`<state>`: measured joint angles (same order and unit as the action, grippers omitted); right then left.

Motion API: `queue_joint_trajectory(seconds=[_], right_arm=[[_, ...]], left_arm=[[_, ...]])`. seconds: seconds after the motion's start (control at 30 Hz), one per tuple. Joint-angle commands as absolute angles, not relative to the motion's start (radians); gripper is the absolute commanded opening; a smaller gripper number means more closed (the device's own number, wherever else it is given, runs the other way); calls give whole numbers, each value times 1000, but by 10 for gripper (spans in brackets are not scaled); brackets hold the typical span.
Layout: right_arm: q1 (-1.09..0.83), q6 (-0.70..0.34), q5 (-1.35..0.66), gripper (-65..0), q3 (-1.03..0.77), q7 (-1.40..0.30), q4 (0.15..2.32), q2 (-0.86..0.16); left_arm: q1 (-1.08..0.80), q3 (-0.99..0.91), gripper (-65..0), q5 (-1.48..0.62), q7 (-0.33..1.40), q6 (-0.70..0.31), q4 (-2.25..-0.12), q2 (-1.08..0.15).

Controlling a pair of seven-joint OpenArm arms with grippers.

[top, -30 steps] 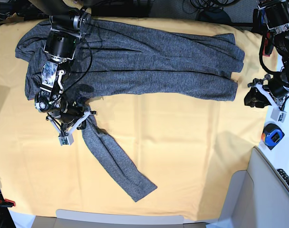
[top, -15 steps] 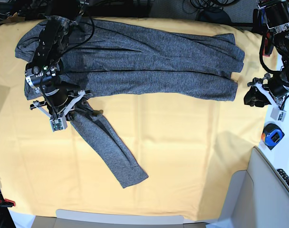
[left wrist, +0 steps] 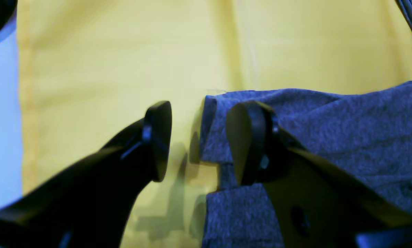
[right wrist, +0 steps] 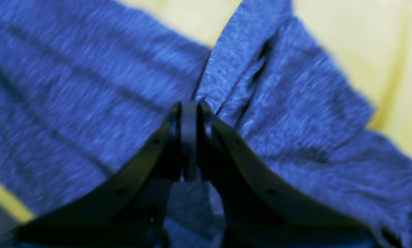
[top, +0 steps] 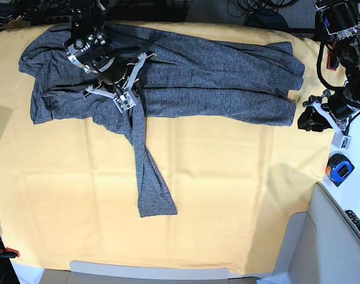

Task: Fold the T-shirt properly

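The sleeve (top: 142, 161) is trailing straight behind my right gripper's fingers, so that gripper should keep moving a little way back toward my base and let go of the pinched fold over the middle (top: 153, 34) of the T-shirt.
The heather-grey T-shirt (top: 186, 77) lies spread across the far half of the yellow cloth. One long sleeve (top: 149, 177) trails down toward the front. My right gripper (top: 131, 105) is over the shirt's left part, near where that sleeve starts. In the right wrist view this gripper (right wrist: 189, 107) is shut on a pinched ridge of the grey knit (right wrist: 288, 89). My left gripper (top: 305, 121) hovers at the shirt's right hem. In the left wrist view it (left wrist: 201, 137) stands open, and the hem corner (left wrist: 213, 103) lies just beyond its fingertips, with nothing gripped.
The yellow-orange cloth (top: 239, 195) covers the table. An orange and blue tape measure (top: 339, 167) sits on the white surface at the right. A grey bin wall (top: 322, 236) stands at the front right, and a grey ledge (top: 150, 274) runs along the front edge.
My right gripper has carried the sleeve's upper part up and to the right, onto the shirt's body. The sleeve's free end swung from the lower right to hang almost straight down. The left arm barely moved.
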<state>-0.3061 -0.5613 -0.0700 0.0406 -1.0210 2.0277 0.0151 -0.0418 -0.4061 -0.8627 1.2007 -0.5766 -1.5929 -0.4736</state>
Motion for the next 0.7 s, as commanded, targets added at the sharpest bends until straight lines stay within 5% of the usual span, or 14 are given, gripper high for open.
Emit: queue_joint_trajectory(seconds=[0.0, 0.37, 0.67], right_arm=[[-315, -561, -77, -650, 45, -1001, 2054, 15], [-380, -562, -85, -650, 111, -1001, 2058, 12], [-392, -561, -387, -650, 107, -1001, 2058, -124]], left_arm=[[-28, -410, -364, -875, 1181, -578, -1607, -493], [-28, -410, -364, -875, 1181, -578, -1607, -492], [-28, -410, -364, -875, 1181, -578, -1609, -472]])
